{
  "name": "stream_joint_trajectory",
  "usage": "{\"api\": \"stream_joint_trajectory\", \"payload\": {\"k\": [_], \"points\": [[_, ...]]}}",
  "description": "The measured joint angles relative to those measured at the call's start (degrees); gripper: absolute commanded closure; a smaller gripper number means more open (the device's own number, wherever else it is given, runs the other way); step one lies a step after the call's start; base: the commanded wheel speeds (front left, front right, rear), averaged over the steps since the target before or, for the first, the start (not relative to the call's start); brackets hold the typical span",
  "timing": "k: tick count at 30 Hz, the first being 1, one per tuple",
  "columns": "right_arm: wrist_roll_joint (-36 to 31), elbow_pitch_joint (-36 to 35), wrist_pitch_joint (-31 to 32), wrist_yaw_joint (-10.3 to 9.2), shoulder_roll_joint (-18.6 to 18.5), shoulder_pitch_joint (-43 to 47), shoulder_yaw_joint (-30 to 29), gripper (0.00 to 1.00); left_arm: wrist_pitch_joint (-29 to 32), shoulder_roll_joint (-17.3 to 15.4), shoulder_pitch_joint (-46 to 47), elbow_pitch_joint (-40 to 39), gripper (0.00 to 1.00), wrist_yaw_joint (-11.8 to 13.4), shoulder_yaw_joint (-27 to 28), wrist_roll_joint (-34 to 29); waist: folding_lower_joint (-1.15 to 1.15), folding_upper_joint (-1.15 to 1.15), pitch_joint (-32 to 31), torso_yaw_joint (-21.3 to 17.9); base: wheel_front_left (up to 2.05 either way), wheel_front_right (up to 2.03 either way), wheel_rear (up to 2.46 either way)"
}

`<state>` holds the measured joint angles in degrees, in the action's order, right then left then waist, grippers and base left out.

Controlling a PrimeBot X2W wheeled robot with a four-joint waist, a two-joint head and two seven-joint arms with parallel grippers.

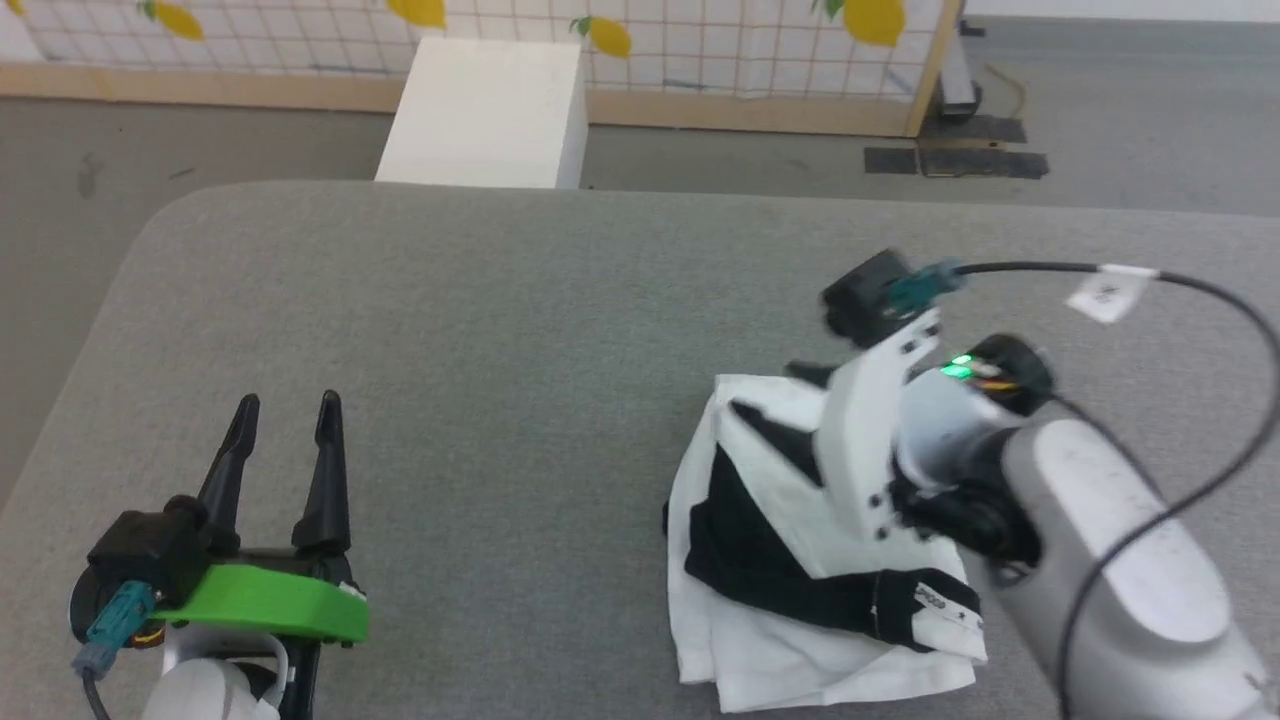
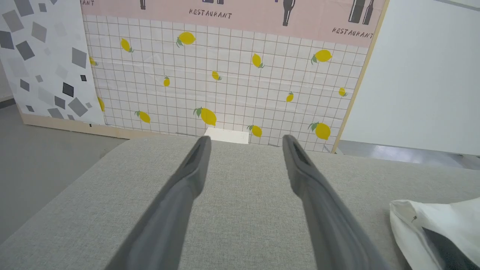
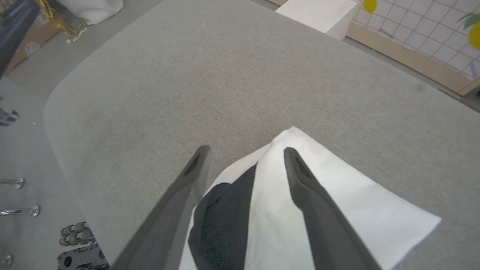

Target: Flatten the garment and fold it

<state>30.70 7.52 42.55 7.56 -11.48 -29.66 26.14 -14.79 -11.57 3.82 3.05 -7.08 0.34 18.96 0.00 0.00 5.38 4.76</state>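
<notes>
I expect the garment (image 1: 792, 564) to slide along in one piece and stay folded when I pull it aside, because white layers (image 1: 816, 672) lie stacked flat under the black cloth.
The garment (image 1: 790, 640) lies folded into a compact white bundle on the right of the grey table (image 1: 500, 350), with black sleeve cloth (image 1: 740, 540) lying across its top. My right arm's white wrist mount (image 1: 870, 440) hangs over it, and the fingers show there, pointing left over the cloth. In the right wrist view my right gripper (image 3: 245, 150) is open just above the garment (image 3: 337, 191), straddling a black strip, with nothing gripped. My left gripper (image 1: 289, 400) rests open at the lower left, well away from the cloth. In the left wrist view the left gripper (image 2: 246, 138) points over bare table, with the garment (image 2: 442, 221) at the right edge.
A white box (image 1: 490, 110) stands on the floor just beyond the table's far edge, in front of a lemon-print panel (image 1: 700, 40). A black cable (image 1: 1200, 290) loops over my right arm. The table's left and middle are bare grey fabric.
</notes>
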Motion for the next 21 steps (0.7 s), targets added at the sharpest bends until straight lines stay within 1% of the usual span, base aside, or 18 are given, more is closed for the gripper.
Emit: {"api": "stream_joint_trajectory", "payload": {"k": [3, 5, 6, 9, 11, 16, 21], "points": [[-5.23, -1.81, -0.78, 0.00, -1.09, 2.20, -5.80, 0.00, 0.00, 0.31, -0.52, -0.37, 0.00, 0.00, 0.54, -0.30, 0.00, 0.00, -0.79, -1.40, 0.00, 0.00, 0.00], [-8.14, -2.96, -0.71, 0.00, -1.09, 4.76, -9.62, 0.00, 0.00, 0.43, -0.81, -0.58, 0.00, 0.00, 0.54, -0.32, 0.00, 0.00, -1.12, -2.28, 0.00, 0.00, 0.00], [-10.16, -3.75, -0.65, 0.00, -0.94, 6.32, -11.40, 0.00, 0.00, 0.46, -0.91, -0.64, 0.00, 0.00, 0.42, -0.32, 0.00, 0.00, -1.24, -2.76, 0.00, 0.00, 0.00], [-13.55, -5.28, 0.49, 0.00, 0.47, 10.51, -15.94, 0.00, 0.00, 0.47, -0.91, -0.77, 0.00, 0.00, 0.20, -0.31, 0.00, 0.00, -1.24, -3.80, 0.00, 0.00, 0.00], [-15.22, -5.70, 1.78, 0.00, 1.49, 12.96, -17.62, 0.00, 0.00, 0.47, -0.89, -0.86, 0.00, 0.00, 0.12, -0.31, 0.00, 0.00, -0.88, -4.12, 0.00, 0.00, 0.00], [-18.94, -5.44, 2.31, 0.00, 4.33, 16.35, -20.57, 0.00, 0.00, 0.31, -0.77, -0.86, 0.00, 0.00, -0.40, -0.22, 0.00, 0.00, 0.74, -4.09, 0.00, 0.00, 0.00], [-21.75, -1.96, 1.71, 0.00, 6.37, 16.88, -21.34, 0.00, 0.00, -0.15, -0.32, -0.90, 0.00, 0.00, -0.64, -0.08, 0.00, 0.00, 2.33, -3.52, 0.00, 0.00, 0.00]]}}
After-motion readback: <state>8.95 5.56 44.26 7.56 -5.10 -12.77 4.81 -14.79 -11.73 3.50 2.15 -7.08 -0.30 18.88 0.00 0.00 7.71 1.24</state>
